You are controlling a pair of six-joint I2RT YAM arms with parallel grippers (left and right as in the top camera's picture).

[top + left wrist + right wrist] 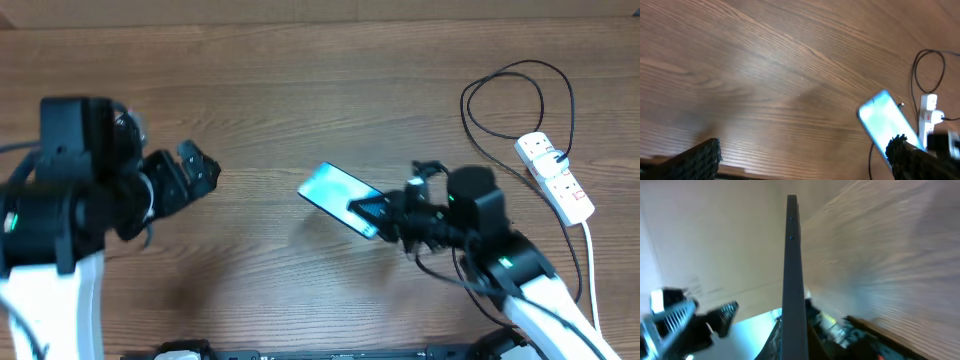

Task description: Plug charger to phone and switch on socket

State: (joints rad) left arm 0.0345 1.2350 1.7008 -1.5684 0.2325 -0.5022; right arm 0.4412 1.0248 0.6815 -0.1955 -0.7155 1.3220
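My left gripper should take over the phone by its loose end [324, 183], because the charger [532, 61] is on my right gripper's side while that gripper is holding the phone.
The phone [333, 192], light blue screen up, is held at its right end by my right gripper [378, 214], shut on it well above the table. In the right wrist view the phone [792, 265] shows edge-on as a dark strip between the jaws of the right gripper [795, 347]. The charger [510, 92] lies in a black loop at the back right, running to the socket [556, 178]. I cannot make out its connector tip. My left gripper [197, 170] hangs open at the left, well clear of the phone. In the left wrist view, the left gripper [805, 160] is empty.
The socket's thick white cord [590, 270] runs toward the front right edge. The left wrist view shows the phone [882, 120], the socket [928, 114] and the charger loop [929, 65] far to the right over bare wood.
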